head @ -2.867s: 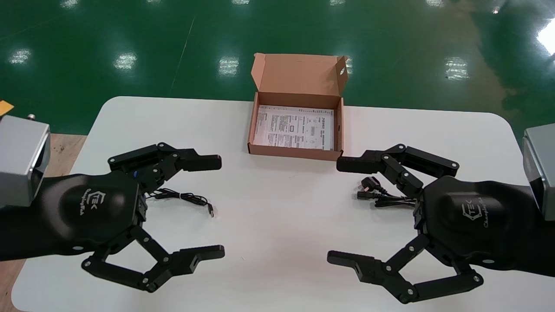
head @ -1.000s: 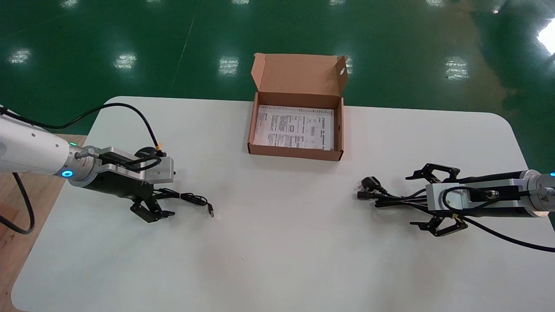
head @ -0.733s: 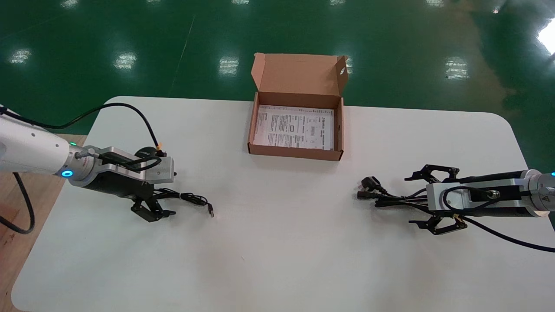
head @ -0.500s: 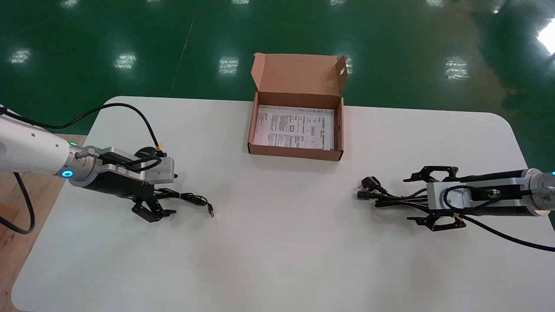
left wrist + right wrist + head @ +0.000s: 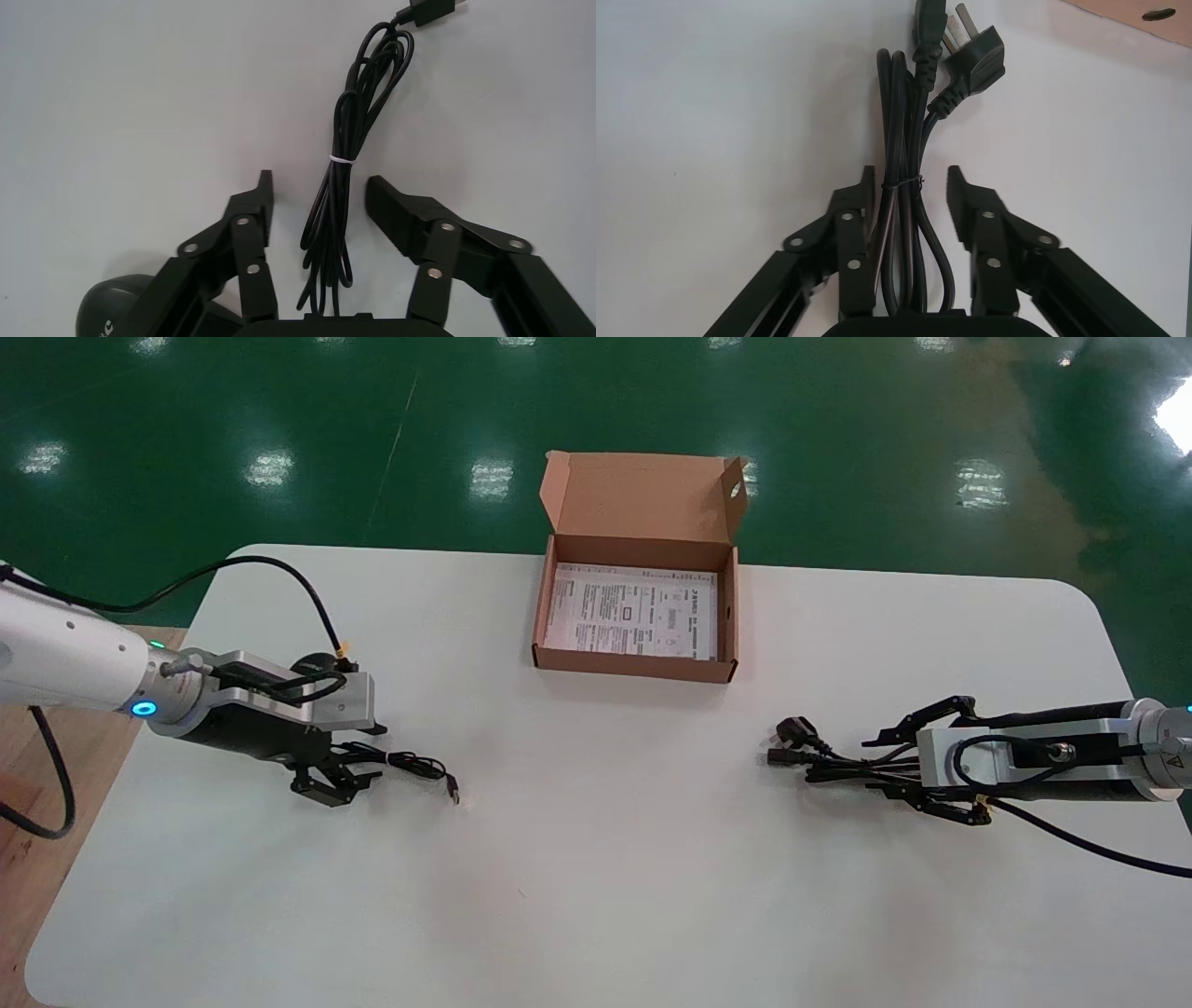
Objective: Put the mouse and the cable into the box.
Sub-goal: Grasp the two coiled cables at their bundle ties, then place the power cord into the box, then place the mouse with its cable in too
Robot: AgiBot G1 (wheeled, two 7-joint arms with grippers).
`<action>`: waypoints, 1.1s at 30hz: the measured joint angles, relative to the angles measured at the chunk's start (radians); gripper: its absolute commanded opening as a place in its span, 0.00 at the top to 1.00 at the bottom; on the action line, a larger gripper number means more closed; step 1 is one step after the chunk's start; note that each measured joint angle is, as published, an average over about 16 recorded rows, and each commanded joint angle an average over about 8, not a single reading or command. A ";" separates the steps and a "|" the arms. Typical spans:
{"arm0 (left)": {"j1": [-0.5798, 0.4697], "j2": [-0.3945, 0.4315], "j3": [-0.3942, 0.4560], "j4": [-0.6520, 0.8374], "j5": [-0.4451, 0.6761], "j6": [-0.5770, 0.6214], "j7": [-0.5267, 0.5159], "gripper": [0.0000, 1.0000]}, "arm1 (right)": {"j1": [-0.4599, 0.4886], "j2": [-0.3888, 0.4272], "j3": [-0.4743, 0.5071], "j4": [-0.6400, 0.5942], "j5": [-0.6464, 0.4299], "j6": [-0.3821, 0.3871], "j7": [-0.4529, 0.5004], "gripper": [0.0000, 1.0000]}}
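The black power cable (image 5: pixel 855 768) is held tight by a thin tie (image 5: pixel 904 182), so its loops and plugs will come up together and stick straight out when I lift it.
An open cardboard box (image 5: pixel 633 665) with a printed sheet inside stands at the table's far middle. The black mouse (image 5: pixel 112 309) lies beside my left wrist, mostly hidden. Its thin bundled cable (image 5: pixel 337 210) ends in a USB plug (image 5: pixel 453 791). My left gripper (image 5: pixel 346 773) (image 5: pixel 320 189) is low on the table, open, one finger on each side of that thin cable, touching neither. A thick black power cable (image 5: pixel 824 764) (image 5: pixel 905 140) with plugs lies at the right. My right gripper (image 5: pixel 875 766) (image 5: pixel 911 181) straddles it, open, with one finger against the bundle.
The white table (image 5: pixel 596 859) has rounded corners and a green floor beyond its far edge. The box lid (image 5: pixel 643 491) stands upright behind the box. Black hoses trail from both wrists over the table's sides.
Both arms came down from in front of the camera onto the cables. In the last second both grippers' jaws have narrowed around their cable bundles.
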 measured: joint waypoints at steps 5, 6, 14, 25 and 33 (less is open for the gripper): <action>0.000 0.000 0.000 -0.001 -0.001 0.000 -0.001 1.00 | 0.000 0.000 0.000 0.001 0.000 -0.001 0.000 1.00; 0.000 0.000 -0.001 -0.001 -0.002 0.000 -0.001 1.00 | 0.000 0.000 0.000 0.001 0.000 -0.001 0.000 1.00; -0.005 -0.008 -0.008 0.005 -0.014 0.002 -0.013 1.00 | 0.002 0.003 0.002 0.004 0.003 -0.003 -0.001 1.00; -0.123 -0.057 -0.088 -0.047 -0.124 0.022 -0.089 1.00 | 0.059 0.011 0.033 0.066 0.048 -0.042 0.025 1.00; -0.263 -0.089 -0.148 -0.226 -0.193 -0.003 -0.182 1.00 | 0.094 -0.063 0.054 0.192 0.071 0.031 0.105 1.00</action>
